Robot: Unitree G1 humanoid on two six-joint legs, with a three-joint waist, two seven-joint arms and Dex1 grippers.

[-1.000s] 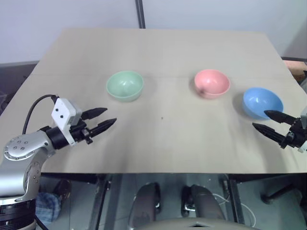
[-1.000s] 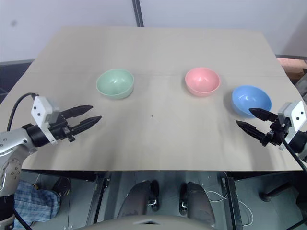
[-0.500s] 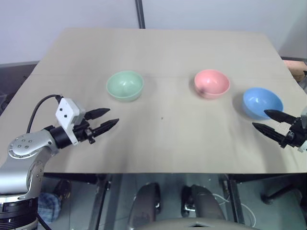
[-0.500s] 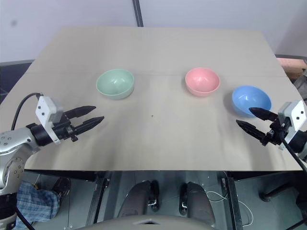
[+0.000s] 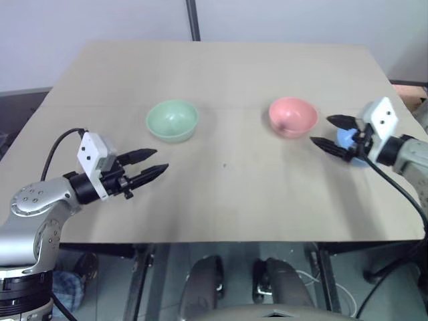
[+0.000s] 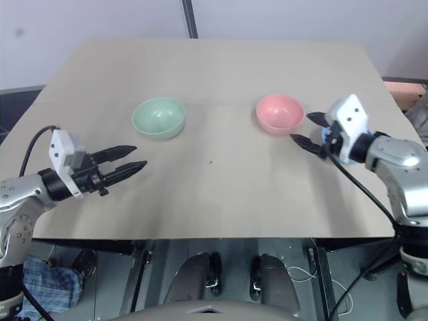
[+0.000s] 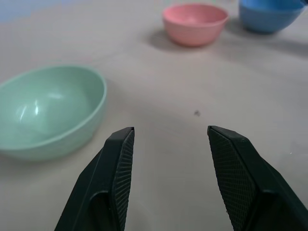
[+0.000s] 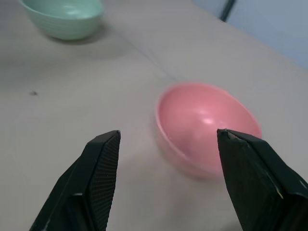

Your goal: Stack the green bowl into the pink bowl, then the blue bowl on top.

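Observation:
I expect the green bowl (image 5: 172, 121) to keep its rim higher than the pink bowl's when I lower (image 5: 293, 117) it in, since both flaring bowls look about equally wide.
Three bowls stand in a row across the table. The green bowl (image 5: 172, 120) is on the left and the pink bowl (image 5: 293, 116) right of centre. The blue bowl (image 7: 267, 14) is furthest right; in the eye views my right hand covers most of it. My right gripper (image 5: 321, 130) hovers open just right of the pink bowl (image 8: 207, 125), pointing at it, with nothing between its fingers. My left gripper (image 5: 160, 160) is open and empty, low over the table, nearer me than the green bowl (image 7: 48, 110) and a little to its left.
The beige table (image 5: 221, 67) has bare room in the middle, marked by a small dark speck (image 5: 225, 164). A dark pole (image 5: 194, 20) rises behind the far edge. A brown box (image 5: 409, 92) sits off the table's right side.
My right gripper has swung left and forward from the near side of the blue bowl to beside the pink bowl, now covering most of the blue bowl. The left gripper has stayed in place.

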